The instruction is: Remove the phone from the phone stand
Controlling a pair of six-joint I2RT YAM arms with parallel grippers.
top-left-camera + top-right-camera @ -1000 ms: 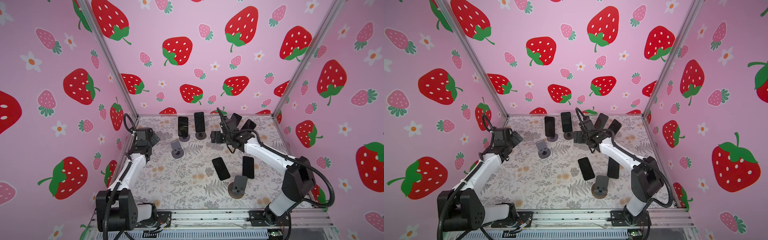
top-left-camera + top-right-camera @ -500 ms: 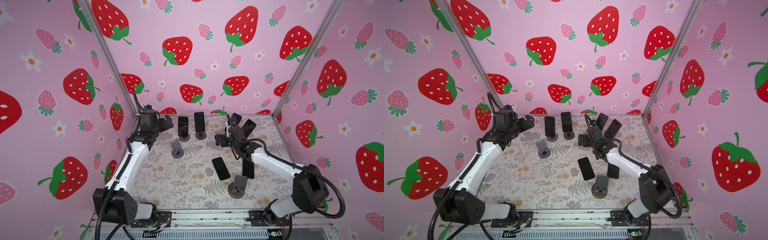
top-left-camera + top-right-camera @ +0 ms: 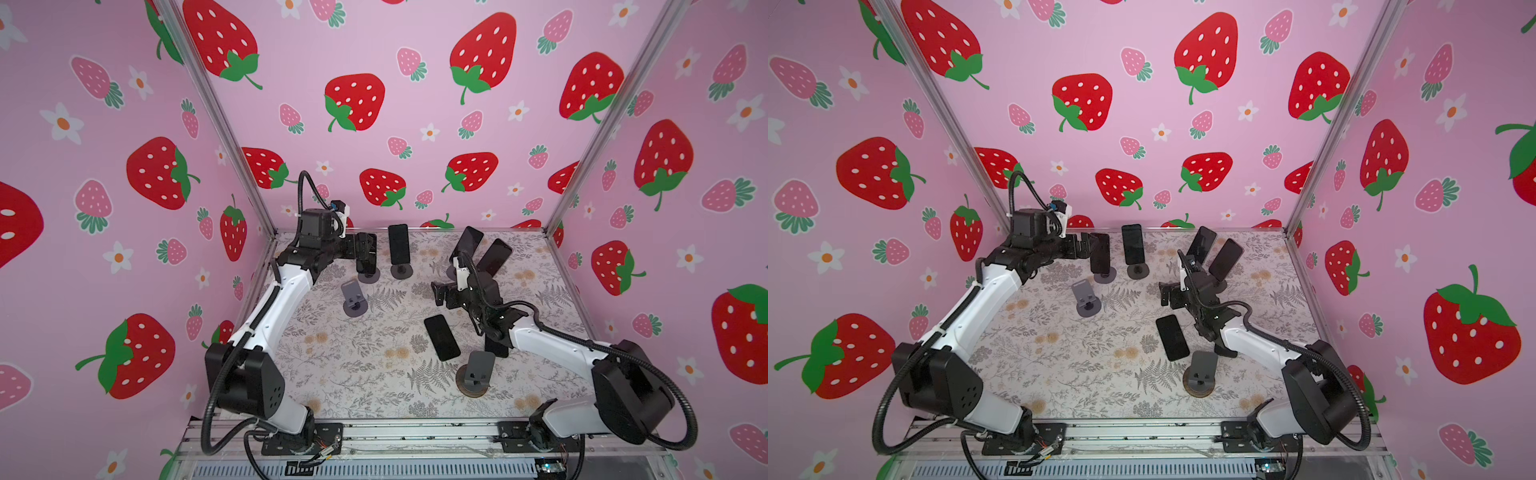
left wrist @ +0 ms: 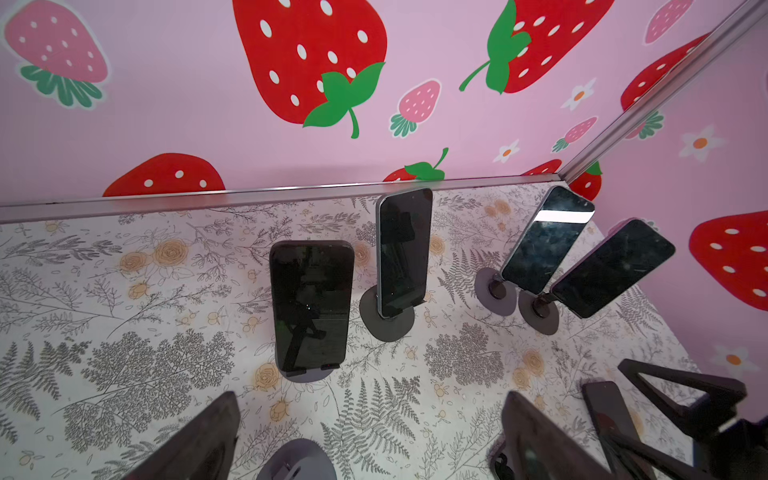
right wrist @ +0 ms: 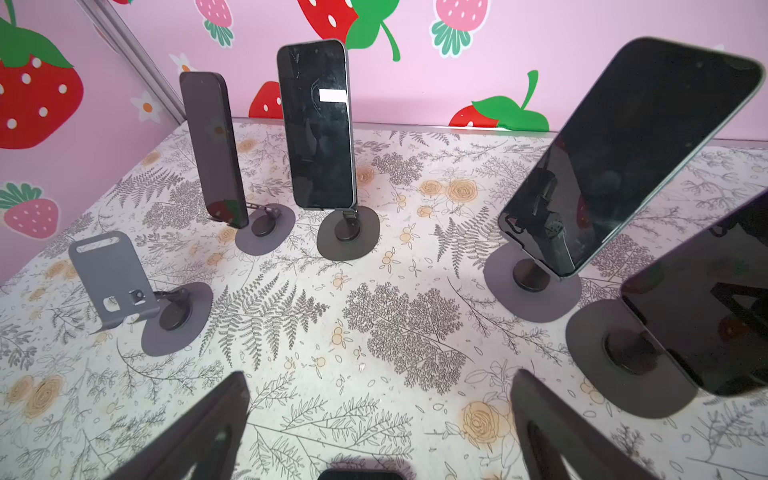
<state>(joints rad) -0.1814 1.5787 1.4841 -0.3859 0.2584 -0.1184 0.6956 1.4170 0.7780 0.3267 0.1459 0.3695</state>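
Observation:
My left gripper keeps moving in, as its open fingers line up with the nearest phone's free long sides (image 3: 1100, 257), until they are around the phone's top (image 3: 1101, 237), then closes.
Several dark phones stand on round-based stands along the back. The leftmost phone (image 3: 367, 254) (image 4: 311, 305) on its stand (image 4: 305, 376) faces my left gripper (image 3: 360, 249) (image 4: 370, 436), which is open just short of it with nothing between its fingers (image 4: 199, 440). Beside that one stands an upright phone (image 3: 399, 248) (image 5: 318, 124). Two tilted phones (image 3: 471, 242) (image 3: 495, 256) stand at the back right. My right gripper (image 3: 439, 295) (image 5: 374, 424) hangs open and empty over the middle, in front of the tilted phones.
An empty grey stand (image 3: 353, 297) (image 5: 112, 282) sits left of centre and another empty stand (image 3: 478, 372) near the front. One phone (image 3: 441, 337) lies flat on the floral table (image 3: 353, 365); a second flat phone (image 3: 496, 347) is partly under my right arm. Pink walls close three sides.
My left arm swung from the left wall up to the leftmost standing phone. My right gripper opened wider and drew back from the tilted phones toward the middle.

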